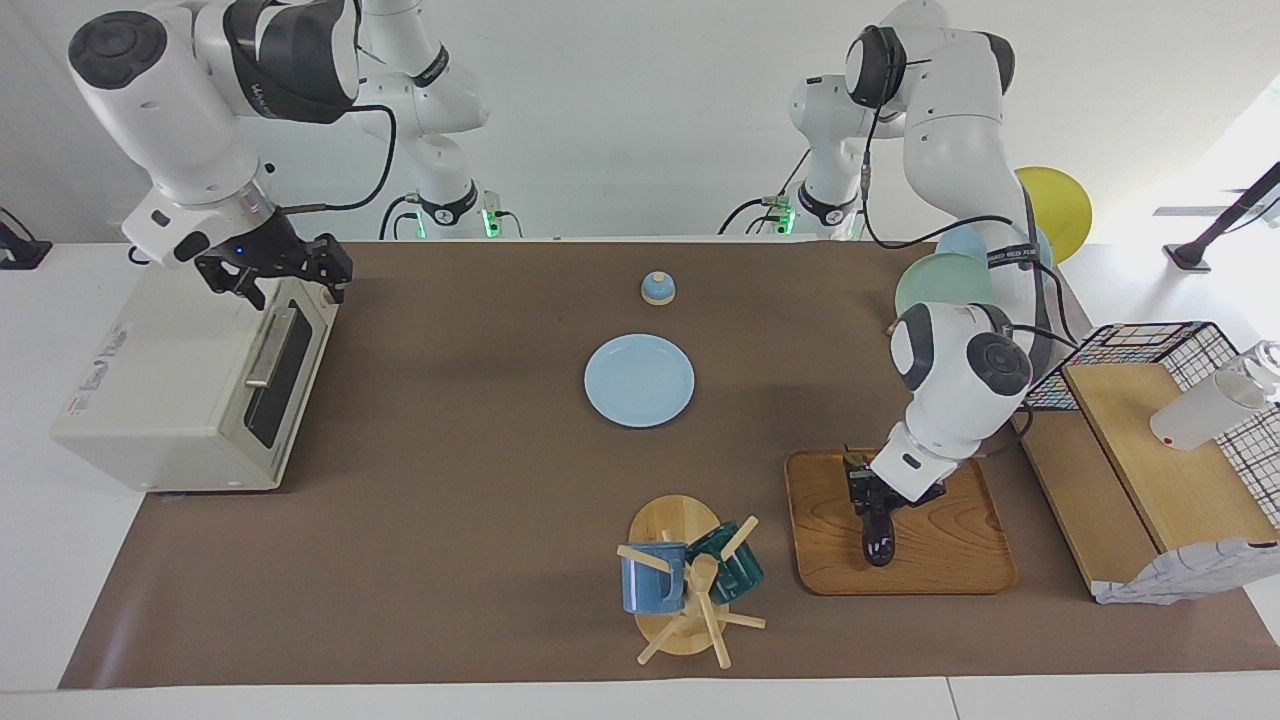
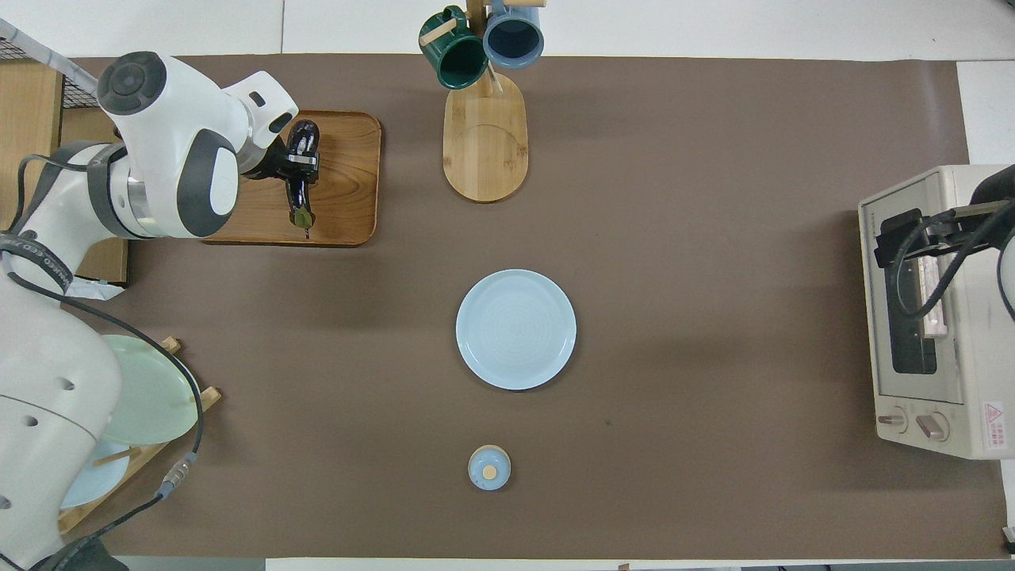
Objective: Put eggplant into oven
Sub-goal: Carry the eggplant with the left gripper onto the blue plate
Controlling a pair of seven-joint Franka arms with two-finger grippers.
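Next, I put the eggplant on the plate with my left gripper while my right gripper opens the door, because the oven door is closed and far from the tray.
The dark purple eggplant is crosswise over the wooden tray at the left arm's end of the table. My left gripper reaches down onto its middle and is shut on it. Whether the eggplant has left the tray I cannot tell. The cream-white oven stands at the right arm's end, its dark glass door shut. My right gripper hangs open just above the oven's front top edge, over the silver handle.
A pale blue plate sits mid-table, with a small blue lidded pot nearer the robots. A mug tree holding a blue and a green mug stands beside the tray. A plate rack, a wire basket and a wooden board crowd the left arm's end.
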